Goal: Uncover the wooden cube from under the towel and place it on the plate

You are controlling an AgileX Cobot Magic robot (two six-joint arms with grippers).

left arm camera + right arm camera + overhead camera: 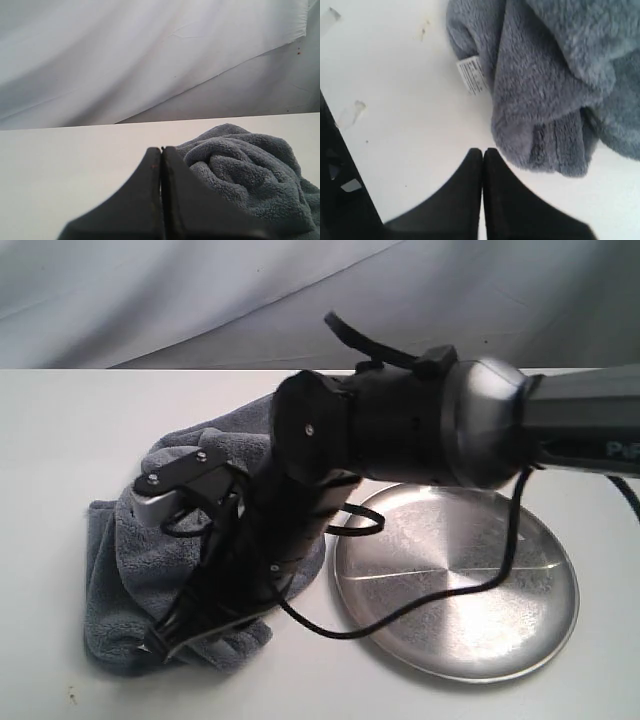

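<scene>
I should move my right gripper, hovering shut past the towel's near edge [514, 156], back over the towel to pinch the raised middle fold [160, 548] and lift the towel.
The dark grey towel [120, 560] lies bunched on the white table, left of the silver plate [470, 640]. The wooden cube is hidden; no part of it shows in any view. My right arm reaches across the towel from the right. Its gripper [162, 643] is shut and empty at the towel's near left corner. In the right wrist view the shut gripper [482, 150] hovers over bare table just off the towel [555, 65] edge, near its white tag [471, 75]. In the left wrist view the left gripper [161, 148] is shut and empty, with the towel [250, 165] heaped beside it.
A black cable [420, 608] from the right arm hangs in a loop over the plate's left part. A grey cloth backdrop [200, 290] rises behind the table. Small scuff marks [351, 112] dot the tabletop near a dark frame [335, 200].
</scene>
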